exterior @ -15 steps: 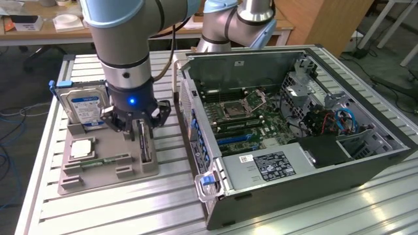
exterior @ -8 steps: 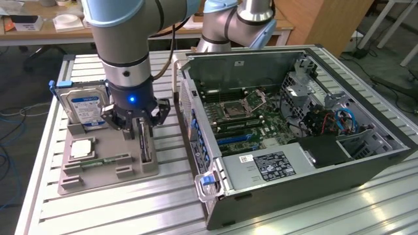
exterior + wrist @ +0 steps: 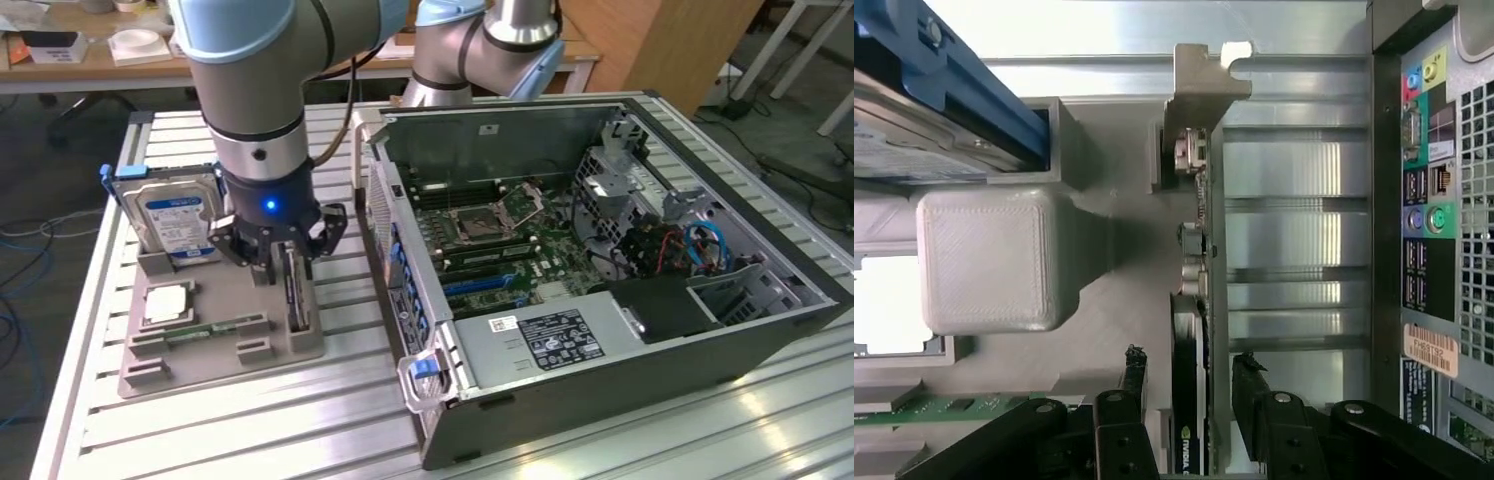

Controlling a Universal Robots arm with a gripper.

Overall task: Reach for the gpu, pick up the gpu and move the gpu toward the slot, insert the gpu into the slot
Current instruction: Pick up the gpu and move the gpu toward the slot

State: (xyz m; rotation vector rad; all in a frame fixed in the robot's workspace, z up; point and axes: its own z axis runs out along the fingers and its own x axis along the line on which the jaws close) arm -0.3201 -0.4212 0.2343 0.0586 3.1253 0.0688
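Note:
The gpu (image 3: 294,288) stands upright in open-topped holders (image 3: 306,322), so I expect it to slide straight up when I lift it, while the tray stays in place.
The gpu (image 3: 296,296) stands on its edge in a grey holder tray (image 3: 214,350), left of the open computer case in the exterior view. In the wrist view the gpu (image 3: 1190,250) runs as a thin card with its silver bracket (image 3: 1204,85) at the far end. My gripper (image 3: 276,258) is lowered over the card. My gripper (image 3: 1191,372) is open, one black finger (image 3: 1135,375) on each side of the card with a small gap at each. The bright-blue slot (image 3: 478,285) lies on the motherboard inside the case.
The tray also holds a hard drive (image 3: 174,215) with a blue label, a square processor (image 3: 167,303) and a memory stick (image 3: 200,330). The open case (image 3: 601,330) stands close to the exterior view's right of the tray; its rear port panel (image 3: 1429,200) is near the gripper.

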